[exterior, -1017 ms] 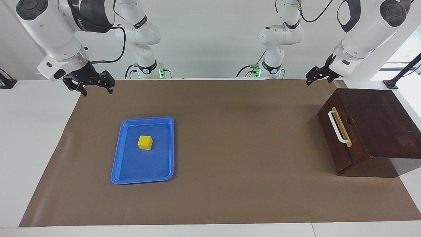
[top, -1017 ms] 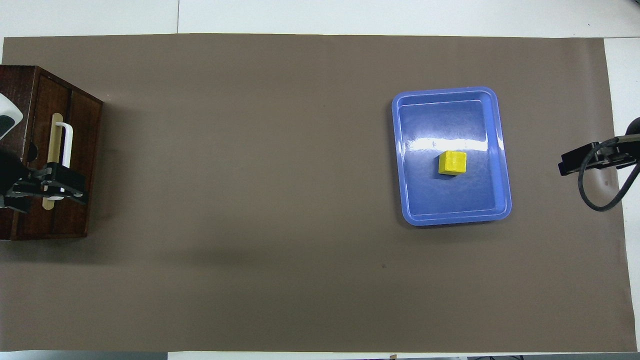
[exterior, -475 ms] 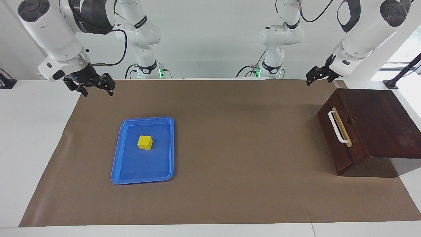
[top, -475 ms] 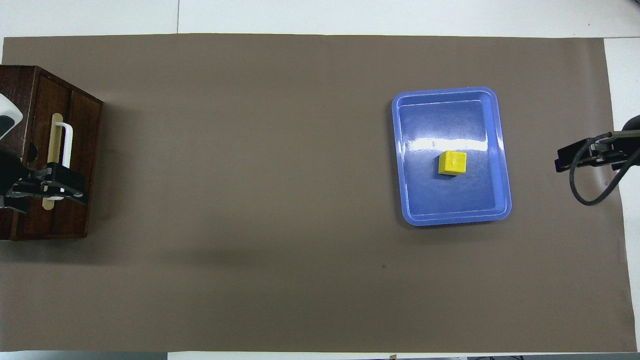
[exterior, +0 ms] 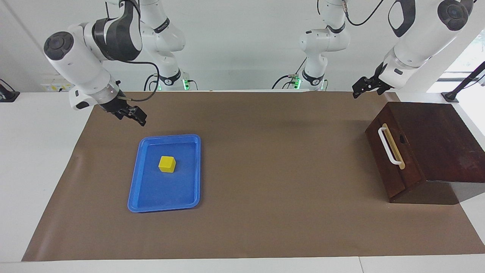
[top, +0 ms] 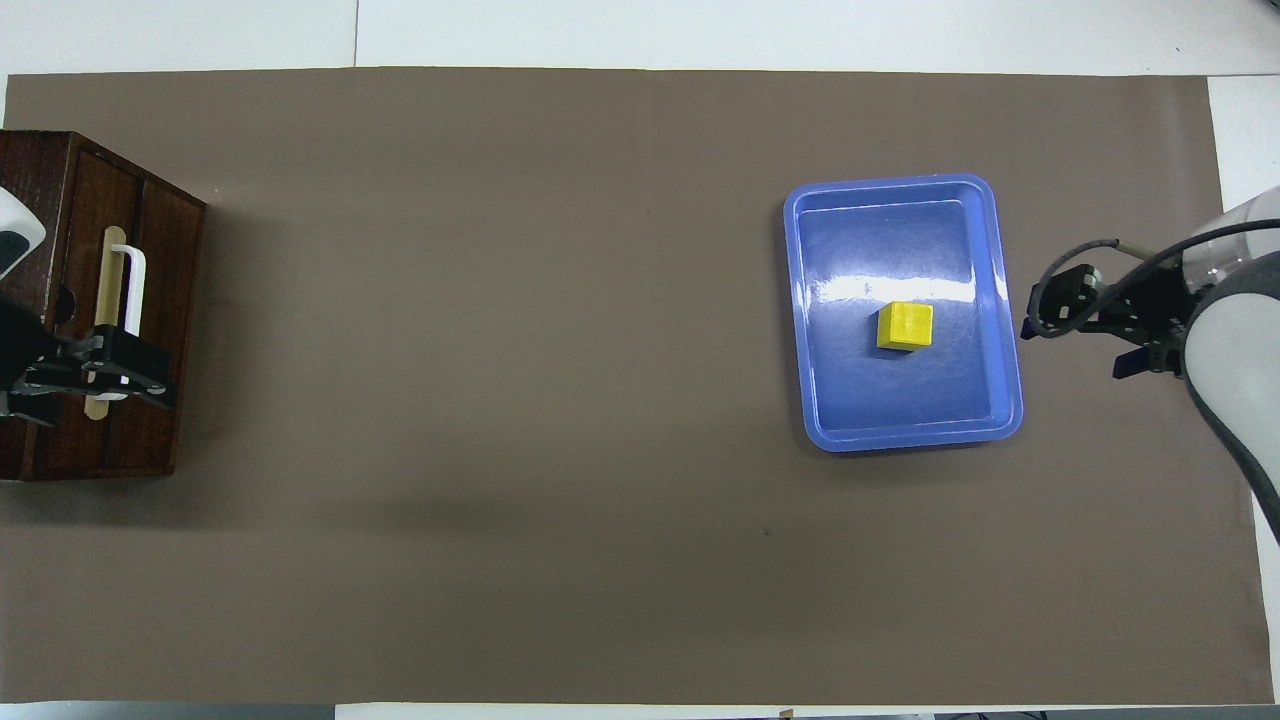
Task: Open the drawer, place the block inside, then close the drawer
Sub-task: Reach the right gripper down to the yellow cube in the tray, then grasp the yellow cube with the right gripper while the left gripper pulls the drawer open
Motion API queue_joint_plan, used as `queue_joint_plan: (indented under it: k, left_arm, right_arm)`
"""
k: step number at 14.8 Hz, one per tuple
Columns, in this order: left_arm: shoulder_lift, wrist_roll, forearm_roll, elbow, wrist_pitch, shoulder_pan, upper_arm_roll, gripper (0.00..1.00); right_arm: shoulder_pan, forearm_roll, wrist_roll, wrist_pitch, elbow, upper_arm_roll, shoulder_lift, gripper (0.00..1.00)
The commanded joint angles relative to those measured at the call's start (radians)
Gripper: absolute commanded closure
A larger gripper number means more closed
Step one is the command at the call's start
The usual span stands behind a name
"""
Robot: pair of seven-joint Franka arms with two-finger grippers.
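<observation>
The yellow block is well away from the blue tray's rim (top: 1005,312). My right gripper should carry on going down until its fingers are on both sides of the block (top: 906,325), and then close.
The yellow block (exterior: 167,164) (top: 905,326) rests in the blue tray (exterior: 166,207) (top: 910,436). The dark wooden drawer (exterior: 394,167) (top: 160,300) is shut in its box, its white handle (exterior: 387,145) (top: 133,290) facing the table's middle. My right gripper (exterior: 140,119) (top: 1035,322) hangs open and holds nothing, over the mat just outside the tray's rim. My left gripper (exterior: 356,93) (top: 95,390) waits open and raised; from overhead it covers the end of the handle that is nearer the robots, and the facing view shows it well above the box.
A brown mat (exterior: 273,212) (top: 500,400) covers most of the white table (exterior: 38,159). The box stands at the left arm's end and the tray toward the right arm's end. A black cable loops from the right wrist.
The right arm has swung down and in toward the tray and turned its wrist, so the gripper now hangs beside the tray's rim. The left arm, block and drawer have not moved.
</observation>
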Motion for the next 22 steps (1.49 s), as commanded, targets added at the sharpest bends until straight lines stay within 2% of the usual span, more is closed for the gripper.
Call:
queue_joint_plan:
  k: [1,2,4,6,9,11,15,19,22]
  left_arm:
    - [-0.015,0.002,-0.008,-0.005,-0.013,0.014,-0.008,0.00]
    - [-0.015,0.002,-0.009,-0.004,-0.013,0.011,-0.009,0.00]
    - [-0.015,0.002,-0.008,-0.005,0.016,-0.003,-0.014,0.00]
    - [-0.014,0.000,-0.009,-0.010,0.102,0.011,-0.014,0.00]
    - [-0.026,0.000,0.003,-0.053,0.146,-0.003,-0.014,0.00]
    - [-0.038,0.020,0.044,-0.102,0.252,-0.017,-0.017,0.00]
    - [0.015,0.078,0.214,-0.145,0.429,-0.049,-0.018,0.00]
    - [0.118,0.080,0.429,-0.165,0.554,-0.052,-0.018,0.00]
    - [0.163,0.080,0.512,-0.270,0.735,-0.031,-0.015,0.00]
  right_arm:
    - [-0.007,0.123,0.231,0.095,-0.053,0.003,0.054,0.00]
    - [-0.009,0.153,0.317,0.157,-0.092,0.005,0.058,0.00]
    - [-0.009,0.289,0.429,0.222,-0.148,0.003,0.058,0.00]
    - [-0.024,0.357,0.503,0.222,-0.148,0.002,0.087,0.00]
    - [-0.033,0.456,0.569,0.211,-0.113,-0.006,0.195,0.00]
    - [-0.053,0.492,0.580,0.217,-0.099,-0.009,0.242,0.00]
    - [-0.087,0.507,0.569,0.226,-0.100,-0.009,0.267,0.00]
    - [-0.089,0.524,0.522,0.294,-0.110,-0.008,0.282,0.00]
    - [-0.084,0.562,0.463,0.323,-0.142,-0.008,0.284,0.00]
